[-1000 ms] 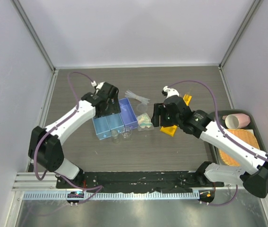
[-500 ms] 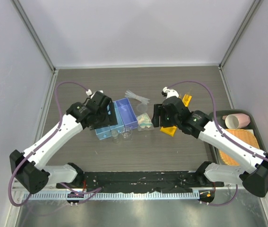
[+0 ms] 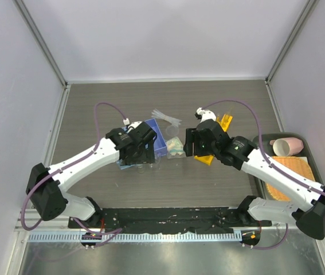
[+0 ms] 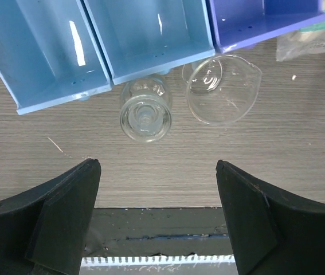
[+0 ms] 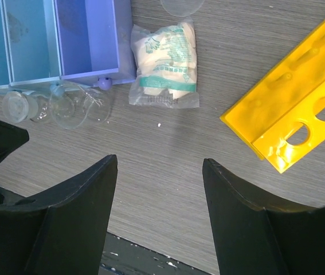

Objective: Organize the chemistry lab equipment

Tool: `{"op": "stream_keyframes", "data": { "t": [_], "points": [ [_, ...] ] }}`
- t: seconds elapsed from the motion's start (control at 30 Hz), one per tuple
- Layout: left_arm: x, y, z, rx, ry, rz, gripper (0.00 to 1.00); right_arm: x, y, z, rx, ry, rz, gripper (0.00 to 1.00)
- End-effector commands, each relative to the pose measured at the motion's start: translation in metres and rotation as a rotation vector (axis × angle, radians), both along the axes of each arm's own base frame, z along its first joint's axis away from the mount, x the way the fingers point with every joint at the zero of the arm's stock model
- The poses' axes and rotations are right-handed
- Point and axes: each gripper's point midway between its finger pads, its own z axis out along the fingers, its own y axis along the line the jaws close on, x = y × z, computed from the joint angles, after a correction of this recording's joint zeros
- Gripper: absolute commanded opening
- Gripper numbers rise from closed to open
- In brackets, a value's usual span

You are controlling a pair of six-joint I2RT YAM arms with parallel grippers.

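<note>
I see a gap (image 4: 179,103) between the small clear flask and the clear beaker, so my left gripper keeps lowering toward the flask (image 4: 145,117) until its fingers straddle it.
A clear beaker (image 4: 222,89) and a small clear flask (image 4: 145,112) stand on the table just in front of three blue bins (image 4: 151,34). My left gripper (image 4: 157,166) is open and empty, hovering above and slightly nearer than the two glass items; in the top view it (image 3: 142,156) covers them. A packet with green-beige contents (image 5: 165,66) lies right of the bins. The yellow rack (image 5: 291,114) lies tilted at the right. My right gripper (image 5: 159,160) is open and empty, over bare table between packet and rack. Thin droppers (image 3: 167,118) lie behind the bins.
A dark tray (image 3: 259,172) at the right edge holds the orange woven mat (image 3: 291,175) and the pink cup (image 3: 288,146). The table's near edge and black rail (image 4: 156,229) are farther toward the front than the left gripper. White walls close in three sides.
My left arm has swung from above the bins' far-left side toward me and to the right, now over the glassware in front of the bins. The right arm has barely moved.
</note>
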Motion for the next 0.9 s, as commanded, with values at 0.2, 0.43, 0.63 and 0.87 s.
{"op": "stream_keyframes", "data": {
  "t": [0.2,0.43,0.63,0.87],
  "points": [
    [0.016,0.005,-0.020,0.082,-0.034,0.056,0.87,-0.002,-0.007,0.009,0.033,-0.055,-0.024,0.67],
    [0.020,0.004,-0.037,0.102,-0.025,0.091,0.86,-0.004,-0.012,0.006,0.014,-0.061,-0.019,0.67],
    [0.023,0.007,-0.043,0.120,-0.036,0.121,0.83,-0.004,-0.015,0.002,0.001,-0.063,-0.018,0.67],
    [0.022,0.013,-0.054,0.135,-0.018,0.157,0.74,-0.004,-0.016,-0.004,-0.019,-0.062,-0.014,0.67]
  ]
}}
